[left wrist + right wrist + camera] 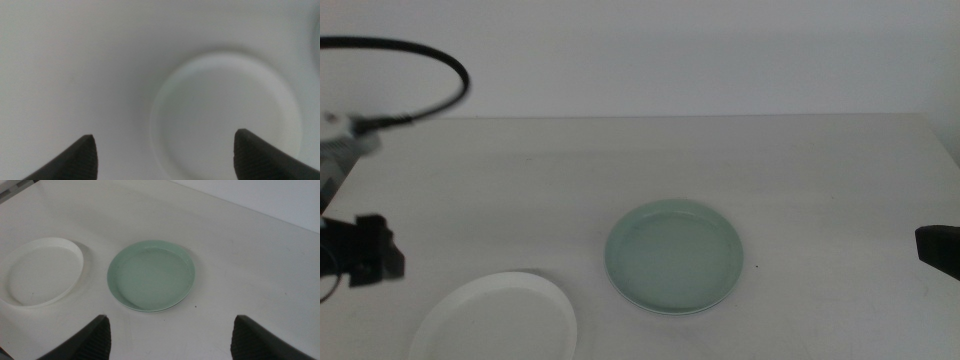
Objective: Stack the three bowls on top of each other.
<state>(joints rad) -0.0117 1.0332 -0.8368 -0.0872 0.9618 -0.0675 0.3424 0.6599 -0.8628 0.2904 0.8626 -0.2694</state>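
Observation:
I expect the white bowl (498,322) to nest and cover the mint green bowl's inside when I lower it, because the mint green bowl's round rim (674,205) looks about as wide.
A pale mint green bowl (675,255) (151,275) sits near the middle of the table, with a thin paler rim showing under its near edge. A white bowl (495,318) (40,270) lies to its left by the table's front edge, apart from it. My left gripper (365,250) hovers at the left side, just left of the white bowl (227,115). In its wrist view the left gripper (165,135) is open and holds nothing. My right gripper (940,248) waits at the right edge, away from both bowls. There too the right gripper (171,317) is open and holds nothing.
A black cable (430,60) loops above the table's back left corner. The white table (800,170) ends at a pale wall behind, and its right edge runs close to the right gripper.

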